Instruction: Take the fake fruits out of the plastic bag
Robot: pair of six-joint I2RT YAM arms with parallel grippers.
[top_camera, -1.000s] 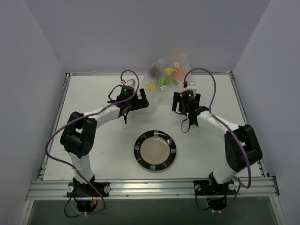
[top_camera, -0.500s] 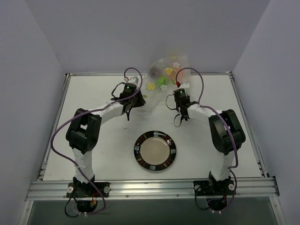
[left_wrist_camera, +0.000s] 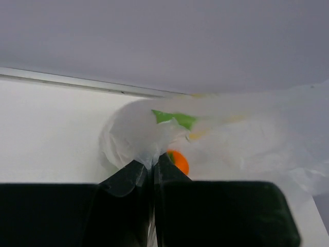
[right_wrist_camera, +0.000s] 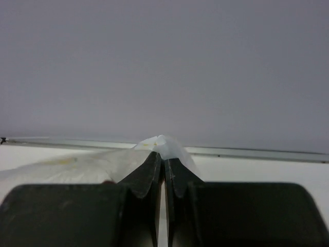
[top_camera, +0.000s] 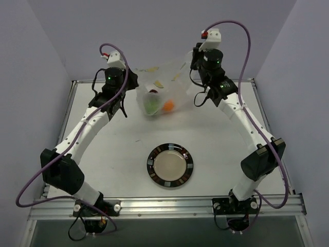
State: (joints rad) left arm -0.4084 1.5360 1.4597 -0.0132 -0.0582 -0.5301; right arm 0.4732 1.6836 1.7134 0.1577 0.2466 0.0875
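Note:
Both my grippers are holding up the bag (top_camera: pixel 153 106), and the fake fruits sit low in it. So next I lower the bag and take the orange fruit (top_camera: pixel 168 106) with my right gripper.
The clear printed plastic bag (top_camera: pixel 163 82) hangs stretched between my two raised grippers over the back of the table. My left gripper (top_camera: pixel 134 84) is shut on the bag's left edge, and my right gripper (top_camera: pixel 193 60) is shut on its right corner. Low in the sagging bag lie an orange fake fruit (top_camera: pixel 168 106) and a green one (top_camera: pixel 150 104); a maroon one shows just above the green one. In the left wrist view, bunched film (left_wrist_camera: pixel 133 139) is pinched at my left gripper (left_wrist_camera: pixel 152 162), with the orange fruit (left_wrist_camera: pixel 180 161) just behind. In the right wrist view, my right gripper (right_wrist_camera: pixel 164 159) pinches a bag corner (right_wrist_camera: pixel 163 143).
A round black-rimmed plate (top_camera: pixel 152 164) sits on the white table (top_camera: pixel 103 149) in front of the bag, between the two arms. Grey walls close in the back and both sides, and a metal rail runs along the near edge.
Both grippers have shut on the bag's edges and risen high, the left toward the left, the right toward the back. The bag is off the table and spread between them.

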